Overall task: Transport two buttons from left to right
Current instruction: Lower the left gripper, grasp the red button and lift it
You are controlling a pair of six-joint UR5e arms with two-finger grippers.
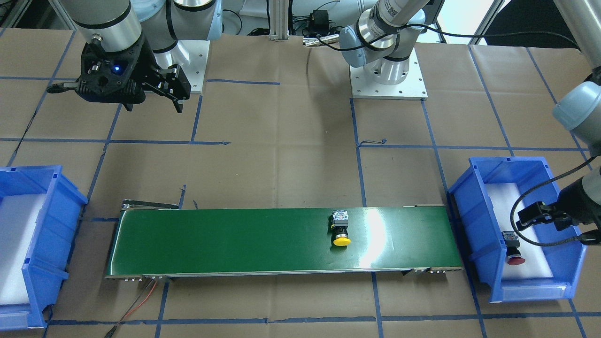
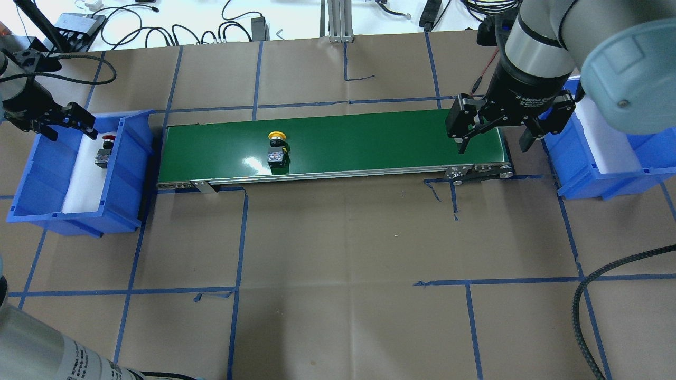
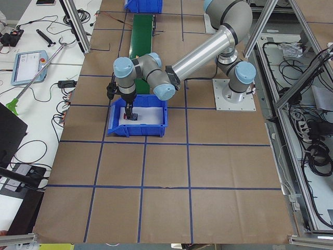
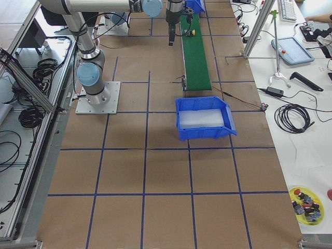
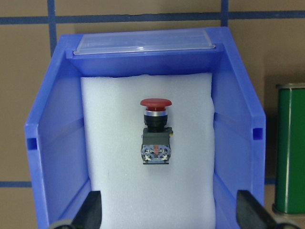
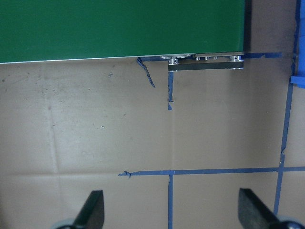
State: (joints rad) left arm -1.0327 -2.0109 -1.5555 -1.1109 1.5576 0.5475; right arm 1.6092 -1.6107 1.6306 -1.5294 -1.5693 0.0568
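The yellow-capped button (image 1: 340, 228) lies partway along the green conveyor belt (image 1: 281, 241). It should ride toward my right gripper when I carry the red-capped button.
The red-capped button (image 5: 155, 133) lies on its side on white foam in the left blue bin (image 5: 52, 143); it also shows in the overhead view (image 2: 104, 150). My left gripper (image 2: 69, 132) hangs open and empty above that bin, its fingertips (image 5: 90, 210) wide apart to either side of the button. The yellow-capped button (image 2: 277, 148) lies on its side on the green conveyor belt (image 2: 369, 142), left of the belt's middle. My right gripper (image 2: 494, 141) is open and empty above the bare table beside the belt's right end, far from both buttons.
A second blue bin (image 2: 581, 174) with white foam stands just past the belt's right end. The table is covered in brown paper with blue tape lines. Cables and a metal post lie along the far edge.
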